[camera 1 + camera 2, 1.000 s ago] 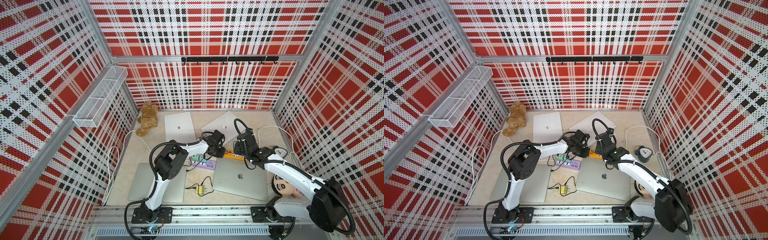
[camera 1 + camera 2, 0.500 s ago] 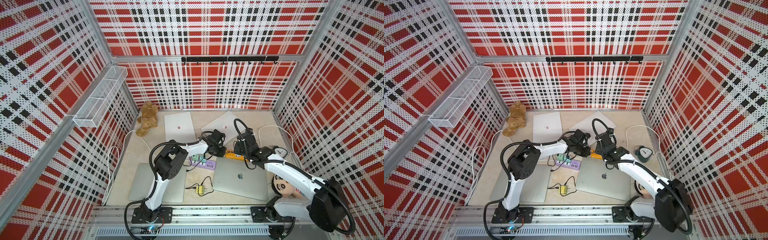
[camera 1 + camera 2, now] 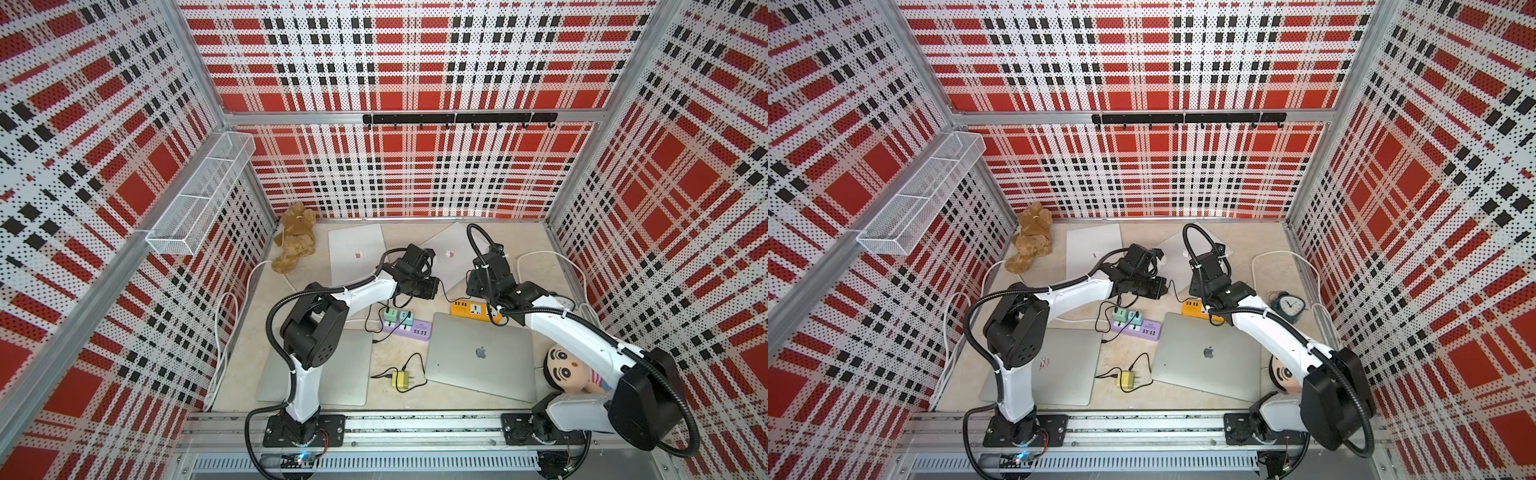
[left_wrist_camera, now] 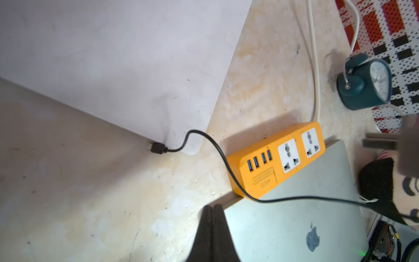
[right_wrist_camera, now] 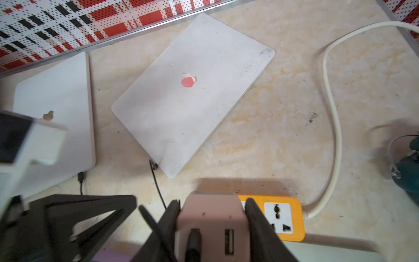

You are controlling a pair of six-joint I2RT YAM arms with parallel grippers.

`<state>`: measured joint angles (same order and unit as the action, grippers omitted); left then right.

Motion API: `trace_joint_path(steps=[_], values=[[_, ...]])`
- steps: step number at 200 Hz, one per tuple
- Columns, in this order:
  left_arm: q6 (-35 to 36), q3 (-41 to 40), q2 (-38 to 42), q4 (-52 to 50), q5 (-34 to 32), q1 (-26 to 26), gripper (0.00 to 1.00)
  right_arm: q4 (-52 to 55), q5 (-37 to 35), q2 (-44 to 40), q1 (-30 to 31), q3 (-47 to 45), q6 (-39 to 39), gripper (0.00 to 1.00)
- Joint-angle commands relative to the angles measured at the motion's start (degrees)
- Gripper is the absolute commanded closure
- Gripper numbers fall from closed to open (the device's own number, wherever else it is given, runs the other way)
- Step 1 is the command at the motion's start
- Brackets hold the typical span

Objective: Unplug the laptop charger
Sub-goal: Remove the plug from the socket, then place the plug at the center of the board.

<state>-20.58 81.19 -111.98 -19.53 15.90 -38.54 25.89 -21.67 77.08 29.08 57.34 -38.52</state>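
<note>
The black cable's plug [image 4: 158, 148] is hanging loose over the corner of the white laptop, so next my right gripper swings the charger away and puts it down next to the thick white cord [image 5: 305, 179].
The laptop charger [image 5: 213, 217] is a pink block, and my right gripper [image 5: 212, 204] is shut on its two sides. It hangs well above the orange power strip [image 5: 281, 217], and its metal prongs [image 4: 381, 144] show bare in the left wrist view. Both sockets of the strip [image 4: 272, 158] are empty. A black cable [image 4: 217, 149] runs from the charger to a loose plug at the corner of the white laptop [image 4: 113, 56]. My left gripper [image 4: 212, 207] is shut on nothing, low over the table beside the strip [image 3: 473, 308].
A silver laptop [image 3: 482, 357] lies against the orange strip. A purple strip [image 3: 405, 326] with two green chargers, a loose yellow charger [image 3: 401, 380], two more laptops [image 3: 357, 253] [image 3: 332, 370], a teddy [image 3: 295, 241], a doll [image 3: 569, 370], a teal clock [image 4: 367, 84] and a thick white cord [image 5: 331, 113] surround it.
</note>
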Motion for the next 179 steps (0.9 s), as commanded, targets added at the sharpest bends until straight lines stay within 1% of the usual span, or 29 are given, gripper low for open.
trace_joint_path(steps=[1,33,57,84,88,101,134,159,179], values=[[0.63,-1.36,2.6,-0.42,-0.86,1.05,0.96,-0.61,-0.56,0.11,-1.67,2.91,2.34,0.77],[0.46,-2.26,4.48,-0.33,-0.52,2.32,0.96,2.59,-1.8,-1.32,-2.4,6.88,4.4,0.77],[0.22,-2.69,5.45,-0.03,-0.44,2.85,0.95,3.78,-3.41,-3.32,-2.86,7.98,5.56,0.77],[0.3,-3.03,5.55,-0.05,-0.17,3.1,0.95,5.17,-4.19,-5.36,-5.36,8.88,6.41,0.77],[0.31,-3.12,5.58,-0.06,-0.18,3.08,0.95,5.12,-4.12,-5.62,-5.76,8.79,8.19,0.77],[0.3,-3.22,5.57,-0.05,-0.22,3.12,0.95,4.99,-3.91,-6.22,-6.63,8.68,8.84,0.76],[0.22,-3.56,5.2,0.28,-0.1,2.97,0.96,3.15,-1.13,-4.99,-9.55,6.85,9.23,0.76],[0.15,-4.01,5.43,0.38,-0.12,2.85,0.96,0.14,4.94,-2.53,-13.8,4.22,8.97,0.77],[0.19,-4.58,5.75,0.38,-0.16,2.86,0.96,-0.66,7.34,0.25,-14.75,4.07,9.36,0.76]])
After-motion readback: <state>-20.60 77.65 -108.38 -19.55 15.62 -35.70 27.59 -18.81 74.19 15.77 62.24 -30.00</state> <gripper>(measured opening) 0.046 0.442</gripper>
